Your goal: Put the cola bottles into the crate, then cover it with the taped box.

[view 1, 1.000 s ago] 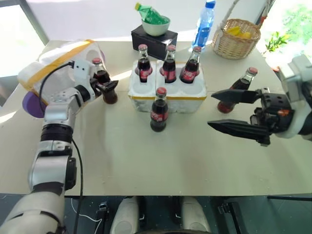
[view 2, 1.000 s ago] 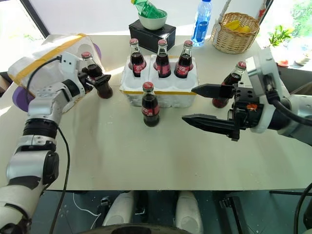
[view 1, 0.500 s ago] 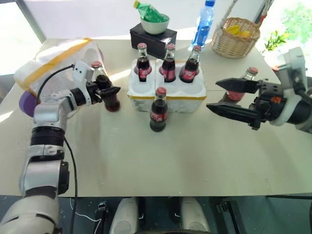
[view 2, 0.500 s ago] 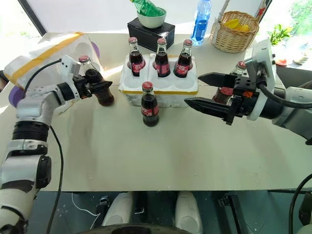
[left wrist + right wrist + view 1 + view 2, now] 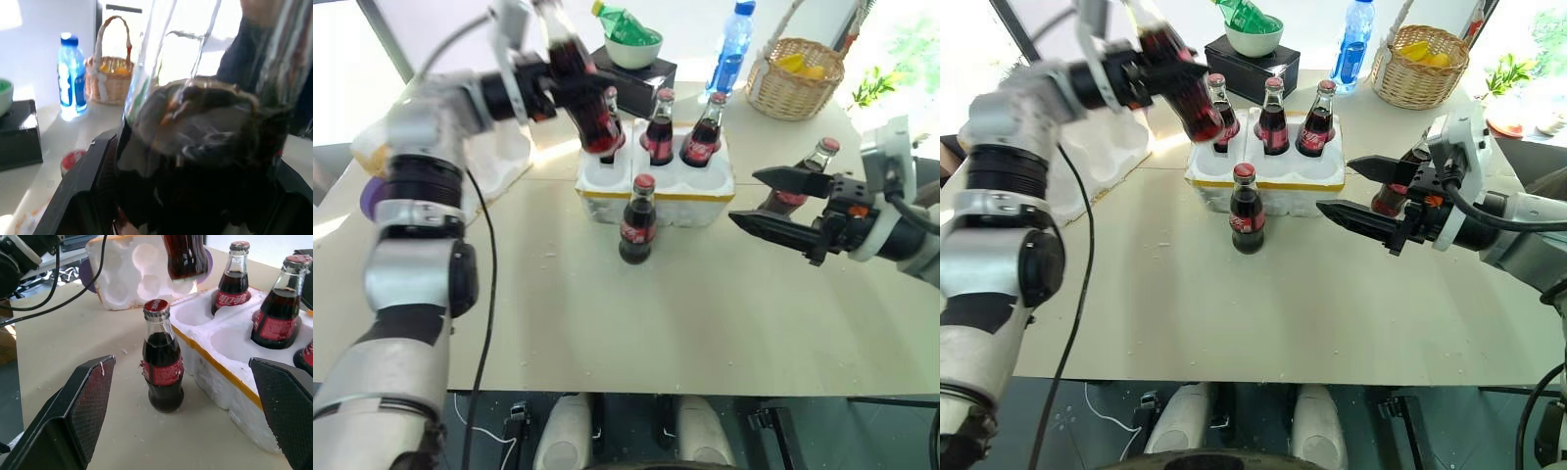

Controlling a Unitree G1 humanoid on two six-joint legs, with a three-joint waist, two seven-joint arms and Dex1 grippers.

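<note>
The cola bottle in front (image 5: 638,221) will go only partway down when the robot lowers it in, because the seated bottles show their red labels (image 5: 700,150) above the wells.
My left gripper (image 5: 551,86) is shut on a cola bottle (image 5: 592,122), held tilted in the air over the back left of the crate (image 5: 690,208). The same bottle looms close in the left wrist view (image 5: 195,147). The crate is a low white foam tray with a yellow band. Three cola bottles (image 5: 659,132) stand in its back wells, and its front wells are bare. Another cola bottle (image 5: 637,220) stands on the table just in front of the crate. My right gripper (image 5: 744,196) is open and points left, level with the crate's right end. A further bottle (image 5: 813,162) stands behind it. The taped box (image 5: 132,274) lies at the far left.
Behind the crate, a black box (image 5: 641,78) carries a bowl with a green bottle. A blue plastic bottle (image 5: 729,49) and a wicker basket (image 5: 793,78) stand at the back right. The table's near edge (image 5: 685,392) runs below.
My left gripper closed on the bottle by the taped box, then lifted it up and to the right, over the crate. The right gripper stayed open and hardly moved.
</note>
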